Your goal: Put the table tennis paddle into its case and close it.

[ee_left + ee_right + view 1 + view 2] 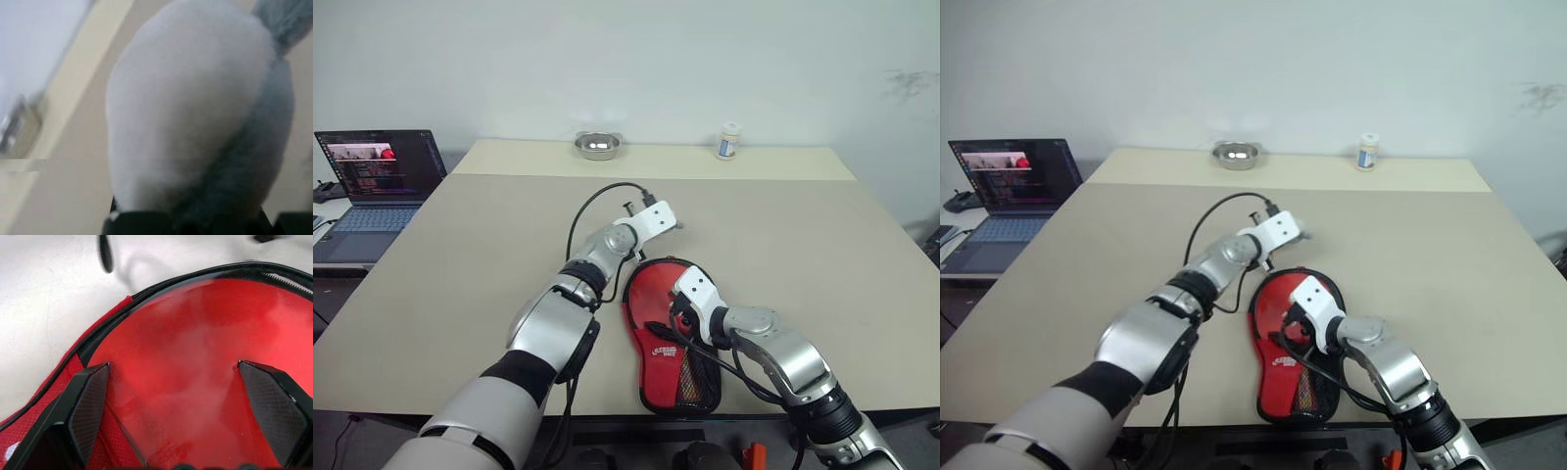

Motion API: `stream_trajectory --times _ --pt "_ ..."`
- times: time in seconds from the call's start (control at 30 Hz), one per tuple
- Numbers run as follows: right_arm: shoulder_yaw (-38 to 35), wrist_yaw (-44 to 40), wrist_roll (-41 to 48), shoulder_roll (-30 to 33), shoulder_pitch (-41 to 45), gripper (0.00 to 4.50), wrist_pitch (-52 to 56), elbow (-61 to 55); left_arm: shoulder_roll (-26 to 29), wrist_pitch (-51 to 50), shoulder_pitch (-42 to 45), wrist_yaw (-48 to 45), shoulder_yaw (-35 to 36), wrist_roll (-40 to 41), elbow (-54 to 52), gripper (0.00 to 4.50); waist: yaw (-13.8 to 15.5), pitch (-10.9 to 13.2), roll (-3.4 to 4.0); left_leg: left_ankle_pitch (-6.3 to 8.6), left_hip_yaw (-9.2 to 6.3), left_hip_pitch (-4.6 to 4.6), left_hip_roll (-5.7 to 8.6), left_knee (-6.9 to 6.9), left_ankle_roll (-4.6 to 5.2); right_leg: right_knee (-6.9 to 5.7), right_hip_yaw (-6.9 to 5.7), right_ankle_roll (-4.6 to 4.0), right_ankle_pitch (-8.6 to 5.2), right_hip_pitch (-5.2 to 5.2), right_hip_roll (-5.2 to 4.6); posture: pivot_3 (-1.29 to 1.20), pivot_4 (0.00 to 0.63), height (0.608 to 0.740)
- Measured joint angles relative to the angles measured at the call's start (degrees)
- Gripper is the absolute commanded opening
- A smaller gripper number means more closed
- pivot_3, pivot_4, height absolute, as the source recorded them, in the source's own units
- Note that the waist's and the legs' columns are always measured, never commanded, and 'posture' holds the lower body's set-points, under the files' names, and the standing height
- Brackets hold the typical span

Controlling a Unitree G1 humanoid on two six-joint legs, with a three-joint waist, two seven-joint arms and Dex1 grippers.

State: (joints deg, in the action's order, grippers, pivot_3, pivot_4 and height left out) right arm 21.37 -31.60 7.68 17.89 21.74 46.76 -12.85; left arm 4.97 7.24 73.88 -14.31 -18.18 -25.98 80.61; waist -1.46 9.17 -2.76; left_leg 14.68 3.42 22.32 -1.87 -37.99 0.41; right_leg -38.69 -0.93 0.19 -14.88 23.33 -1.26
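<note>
The table (744, 240) beyond the case has open room for the grey plush toy (195, 107), so my left gripper should keep carrying it there and let it go clear of the case.
The case (672, 370) lies red side up near the table's front edge, its white logo and black mesh toward me. At its round far end, a smooth red face (186, 342) shows inside the black zipper rim (161, 286). It looks like the table tennis paddle; its handle is hidden. My right gripper (173, 364) is open, its two black fingers (90, 406) spread wide just over that red face. My left gripper (674, 224) hovers over the bare table just beyond the case's far end. A blurred white and grey shape (195, 107) blocks the left wrist view.
A metal bowl (598, 146) and a small white bottle (729, 141) stand at the table's far edge. A laptop (380, 171) sits on a side table at the left. A black cable (590, 203) loops above the left wrist.
</note>
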Motion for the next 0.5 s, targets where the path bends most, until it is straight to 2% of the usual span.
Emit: stream_trajectory --times 0.3,0.5 --pt "0.01 -0.64 0.25 1.25 -0.92 4.5 0.12 -1.67 -6.47 3.84 2.87 0.69 -5.82 -7.53 1.0 0.55 0.06 0.0 0.0 0.03 -0.01 0.12 0.1 0.05 -0.03 0.17 -0.03 0.12 -0.07 0.01 -0.09 0.0 0.15 0.74" --pt "0.01 -0.64 0.26 1.54 -1.22 4.5 0.8 -2.67 -11.44 6.63 3.64 -0.25 -6.36 -8.39 1.12 0.55 0.12 0.0 0.01 0.06 -0.04 0.22 0.13 0.06 -0.06 0.25 -0.06 0.21 -0.12 0.04 -0.12 0.0 0.15 0.74"
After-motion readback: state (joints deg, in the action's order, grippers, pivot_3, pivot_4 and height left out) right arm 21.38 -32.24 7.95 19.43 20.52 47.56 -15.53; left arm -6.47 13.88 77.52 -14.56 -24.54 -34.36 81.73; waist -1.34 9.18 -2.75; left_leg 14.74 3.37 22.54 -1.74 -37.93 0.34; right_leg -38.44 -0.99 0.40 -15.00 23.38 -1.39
